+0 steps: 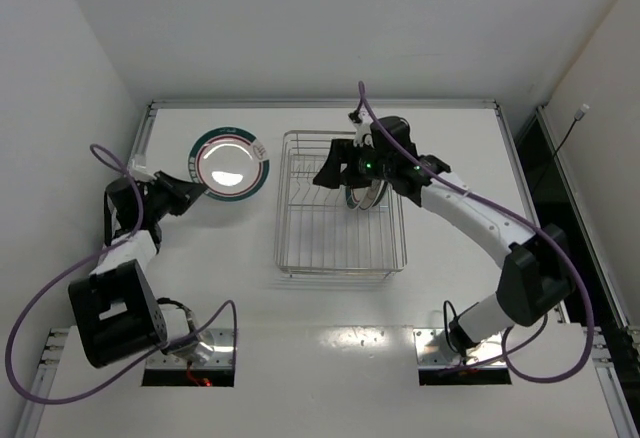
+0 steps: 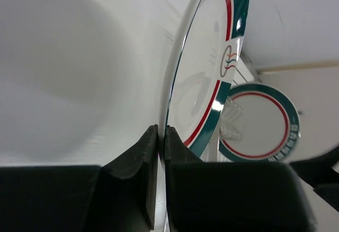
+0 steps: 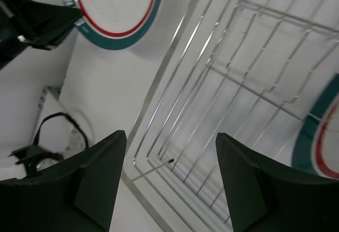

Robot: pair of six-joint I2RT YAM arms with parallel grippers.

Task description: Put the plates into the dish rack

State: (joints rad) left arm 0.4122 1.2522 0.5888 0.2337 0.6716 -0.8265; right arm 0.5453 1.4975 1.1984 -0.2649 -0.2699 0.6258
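Observation:
Next, I take the opposite rim (image 1: pixel 264 163) with my right gripper and load the plate, since my left gripper holds it by the rim (image 1: pixel 204 184) farthest from the rack.
A white plate (image 1: pixel 230 163) with a dark green and red rim band lies left of the dish rack (image 1: pixel 340 258). My left gripper (image 1: pixel 196 189) is shut on its near-left rim. In the left wrist view the fingers (image 2: pixel 143 152) pinch the edge of that plate (image 2: pixel 212 57). A second banded plate (image 1: pixel 365 194) stands upright among the tines in the rack's right half, also seen as the plate (image 2: pixel 259 121) and the plate (image 3: pixel 323 142). My right gripper (image 1: pixel 335 171) hovers open over the rack's back part, with only the rack's wires (image 3: pixel 212 83) between its jaws.
The table's metal rail (image 1: pixel 143 138) runs along the left edge close to the held plate. Purple cables (image 1: pixel 110 158) loop off both arms. The right arm's links (image 1: pixel 470 218) stretch across the table right of the rack. White walls close in behind and at the sides.

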